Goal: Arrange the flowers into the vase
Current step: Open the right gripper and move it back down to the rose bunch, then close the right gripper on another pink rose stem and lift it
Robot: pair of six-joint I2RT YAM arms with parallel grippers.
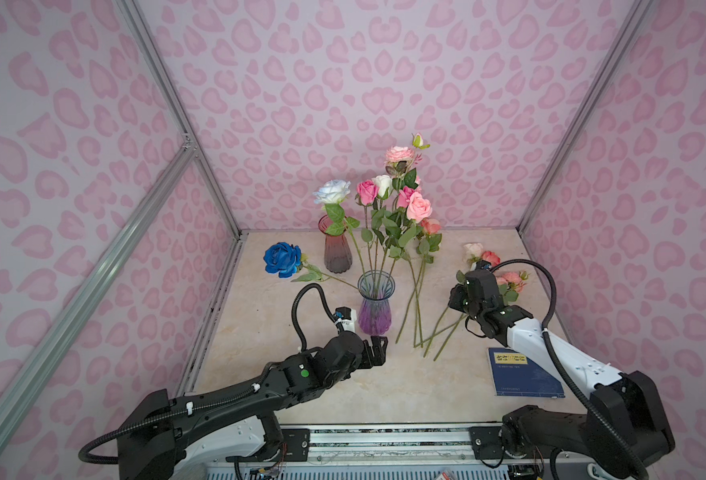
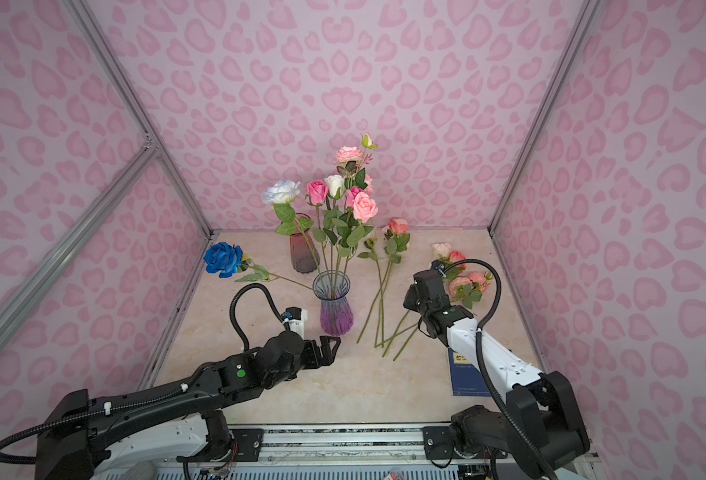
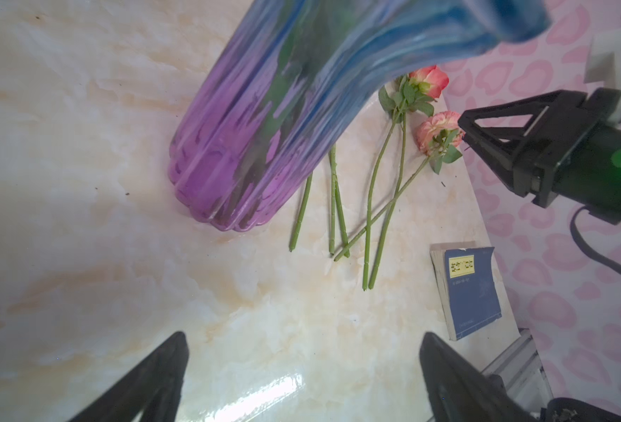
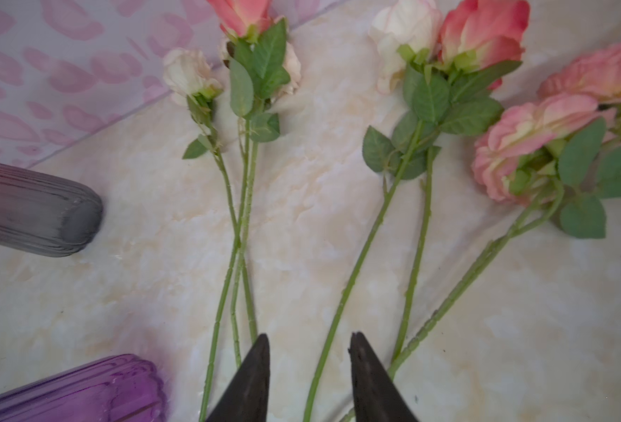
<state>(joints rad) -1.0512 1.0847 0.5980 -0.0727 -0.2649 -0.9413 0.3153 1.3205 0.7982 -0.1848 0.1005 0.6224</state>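
My right gripper should keep lowering until its fingers are on either side of the one green stem [image 4: 338, 316] that runs lengthwise through its gap, with the neighbouring stems [image 4: 410, 295] outside, then close.
A purple-blue glass vase [image 1: 375, 305] [image 2: 334, 305] [image 3: 250, 146] stands mid-table and holds several roses [image 1: 419, 206] [image 2: 363, 206] with pink, white and white-blue heads. A deep blue rose [image 1: 282, 258] [image 2: 223, 259] leans out over its left side, stem in the vase's mouth. Several loose flowers [image 1: 417, 316] [image 4: 426, 95] lie to the vase's right. My left gripper [image 1: 378, 349] [image 3: 303, 339] is open and empty, low by the vase's front left. Over the loose stems hovers my right gripper [image 1: 455, 301] [image 4: 309, 336], partly open. One green stem [image 4: 352, 277] runs through the gap between its fingers, ungripped.
A second, red-to-grey vase [image 1: 336, 245] [image 4: 38, 212] stands behind the purple one. A blue book [image 1: 523, 372] [image 3: 473, 288] lies at the front right under the right arm. Pink patterned walls close in the marble table [image 1: 426, 386] on three sides.
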